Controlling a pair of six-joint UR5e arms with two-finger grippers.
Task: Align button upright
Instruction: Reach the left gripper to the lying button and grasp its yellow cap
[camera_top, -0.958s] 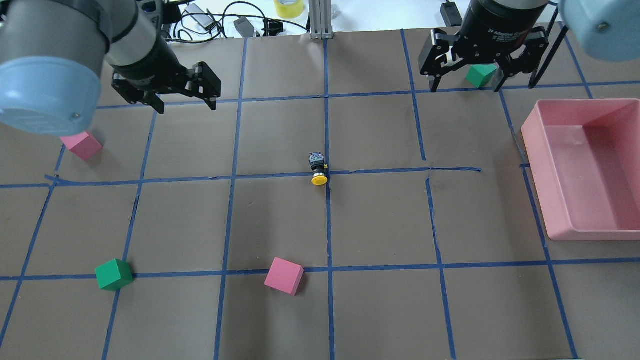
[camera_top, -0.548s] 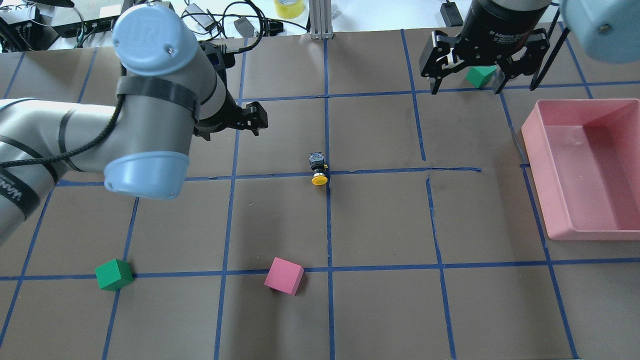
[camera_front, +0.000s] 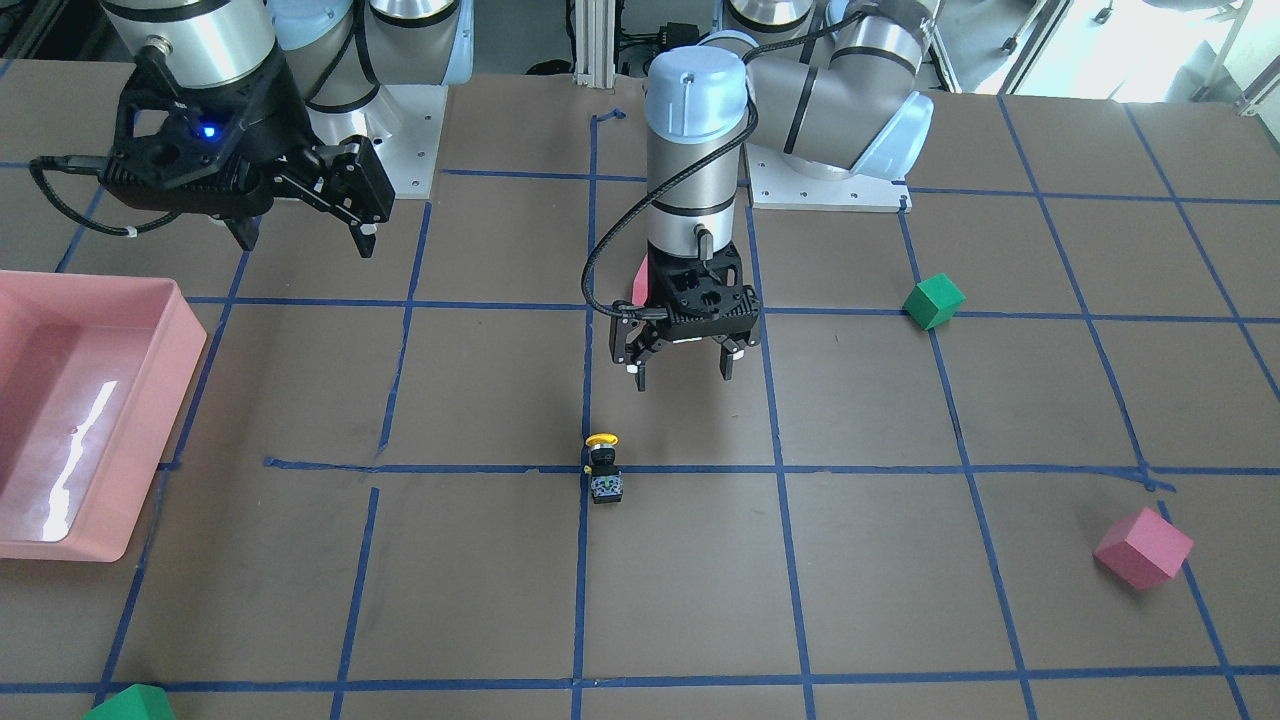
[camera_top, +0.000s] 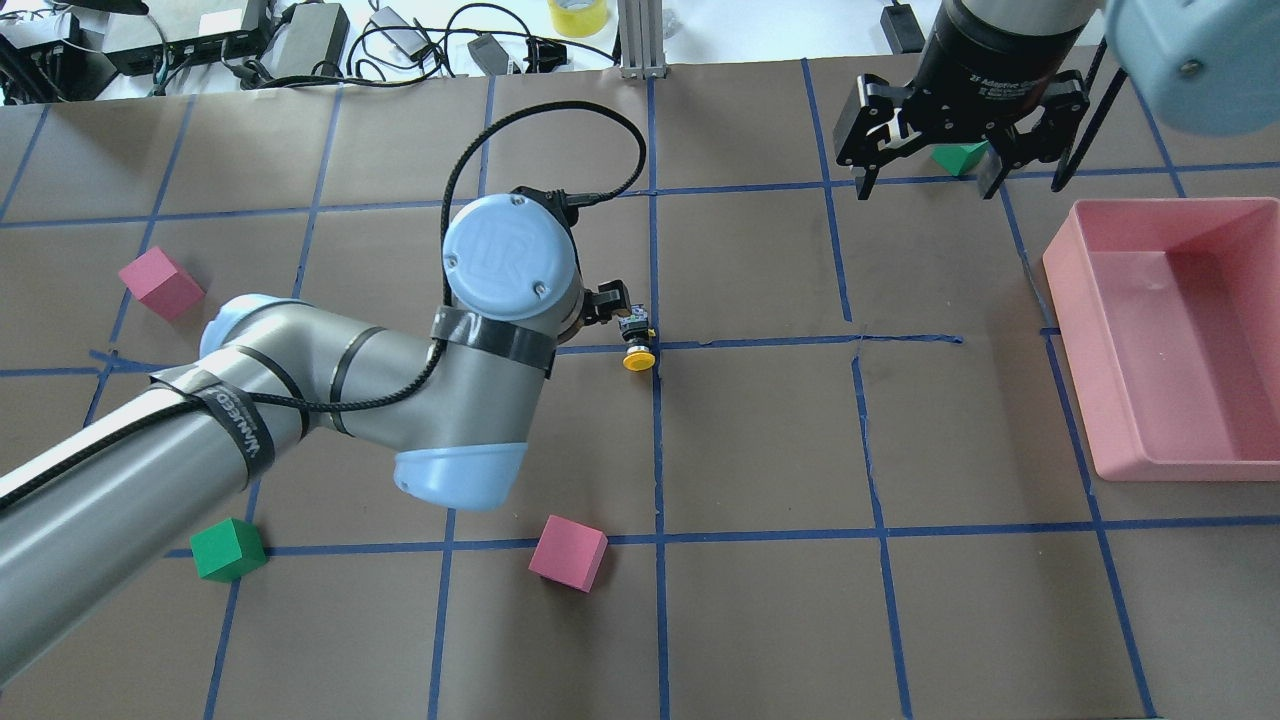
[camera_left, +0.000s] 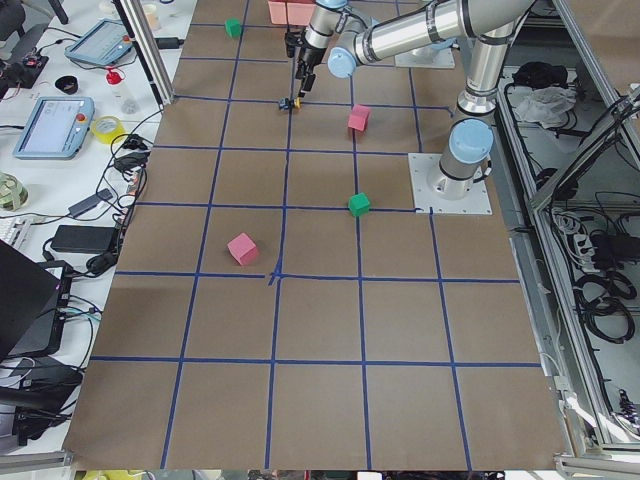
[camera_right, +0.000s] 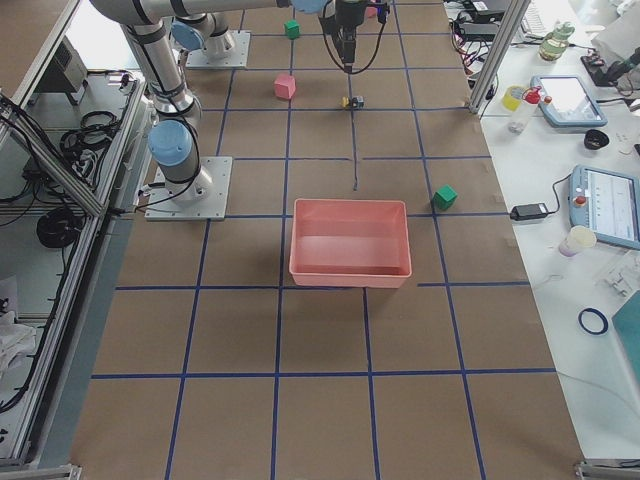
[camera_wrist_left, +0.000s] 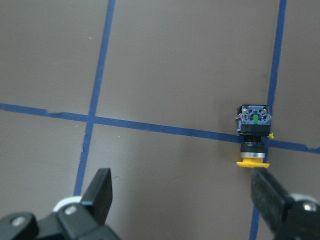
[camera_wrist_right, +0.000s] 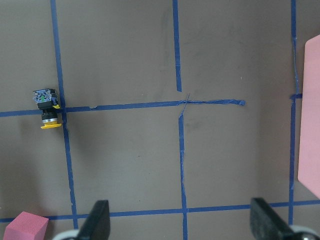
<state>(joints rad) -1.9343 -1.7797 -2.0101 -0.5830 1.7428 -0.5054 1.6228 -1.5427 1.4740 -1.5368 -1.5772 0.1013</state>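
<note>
The button's base is a square block (camera_front: 606, 486), so the whole button should come along and stand on its own when I turn the yellow cap (camera_front: 602, 440) upward.
The button (camera_top: 636, 340) lies on its side on a blue tape crossing at the table's centre, with its yellow cap toward the robot. It also shows in the front view (camera_front: 603, 470), the left wrist view (camera_wrist_left: 254, 140) and the right wrist view (camera_wrist_right: 46, 107). My left gripper (camera_front: 682, 376) is open and empty, hovering just on the robot's side of the button. In its wrist view (camera_wrist_left: 185, 200) the button sits just ahead of one fingertip (camera_wrist_left: 270, 192). My right gripper (camera_top: 925, 185) is open and empty, high at the far right.
A pink bin (camera_top: 1075, 350) stands at the right edge. Pink cubes (camera_top: 160, 283) (camera_top: 568, 552) and green cubes (camera_top: 228, 549) (camera_top: 958, 155) are scattered on the brown taped table. Cables and gear lie beyond the far edge.
My left arm has swung from the far left to the table's centre, bringing its open gripper right beside the button. The button and the right arm have hardly moved.
</note>
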